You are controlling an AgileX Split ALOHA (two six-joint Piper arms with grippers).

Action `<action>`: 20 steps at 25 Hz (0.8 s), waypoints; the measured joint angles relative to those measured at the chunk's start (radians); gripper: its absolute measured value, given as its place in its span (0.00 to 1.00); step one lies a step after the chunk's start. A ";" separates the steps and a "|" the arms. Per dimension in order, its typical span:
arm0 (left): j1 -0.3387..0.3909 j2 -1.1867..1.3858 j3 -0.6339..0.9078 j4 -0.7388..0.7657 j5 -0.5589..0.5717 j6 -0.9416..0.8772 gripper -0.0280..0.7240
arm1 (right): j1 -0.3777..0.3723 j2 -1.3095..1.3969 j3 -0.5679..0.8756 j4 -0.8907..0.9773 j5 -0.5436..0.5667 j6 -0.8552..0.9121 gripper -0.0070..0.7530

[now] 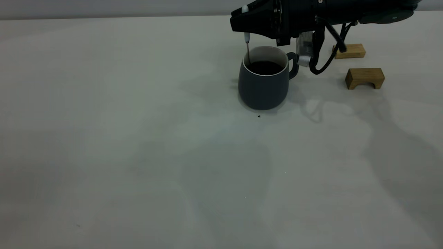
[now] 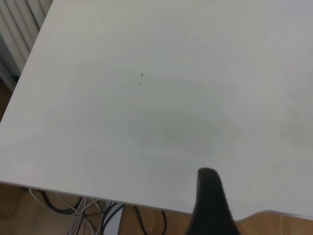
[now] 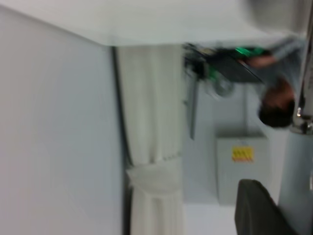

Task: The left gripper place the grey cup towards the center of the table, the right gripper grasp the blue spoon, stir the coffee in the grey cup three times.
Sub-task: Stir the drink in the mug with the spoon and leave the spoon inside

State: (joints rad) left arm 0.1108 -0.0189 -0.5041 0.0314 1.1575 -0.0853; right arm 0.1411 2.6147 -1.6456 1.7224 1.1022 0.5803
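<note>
The blue spoon is standing by the grey cup's side (image 1: 246, 64) across from the cup's handle, so the robot's right gripper needs to sweep it back through the coffee (image 1: 277, 68) toward that handle.
The grey cup (image 1: 263, 82) stands upright on the table (image 1: 138, 145), right of centre, handle toward the right. Dark coffee (image 1: 264, 67) fills it. My right gripper (image 1: 242, 21) hovers just above the cup's left rim, shut on the blue spoon (image 1: 246, 37). The spoon hangs upright, its metal neck dipping into the coffee by the left wall; the bowl is hidden in the liquid. In the right wrist view the spoon (image 3: 296, 181) runs along the edge beside one dark finger (image 3: 257, 210). My left gripper (image 2: 210, 200) is a dark shape over the table's edge (image 2: 146, 198), far from the cup.
Two tan wooden blocks lie right of the cup: a flat one (image 1: 349, 51) behind the arm's cable and an arch-shaped one (image 1: 364, 78). A dark speck (image 1: 259, 116) sits just in front of the cup. Cables (image 2: 98, 210) hang below the table edge. A person (image 3: 276, 98) is in the background.
</note>
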 joint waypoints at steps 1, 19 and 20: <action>0.000 0.000 0.000 0.000 0.000 0.000 0.82 | -0.002 0.001 0.000 0.004 -0.016 -0.018 0.18; 0.000 0.000 0.000 0.000 -0.001 0.000 0.82 | -0.024 -0.015 -0.002 -0.249 0.053 -0.041 0.18; 0.000 0.000 0.000 0.000 -0.001 0.000 0.82 | -0.019 -0.015 -0.002 -0.214 0.053 -0.041 0.18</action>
State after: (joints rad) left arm 0.1108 -0.0189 -0.5041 0.0314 1.1566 -0.0853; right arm 0.1217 2.6001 -1.6477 1.5082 1.1550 0.5393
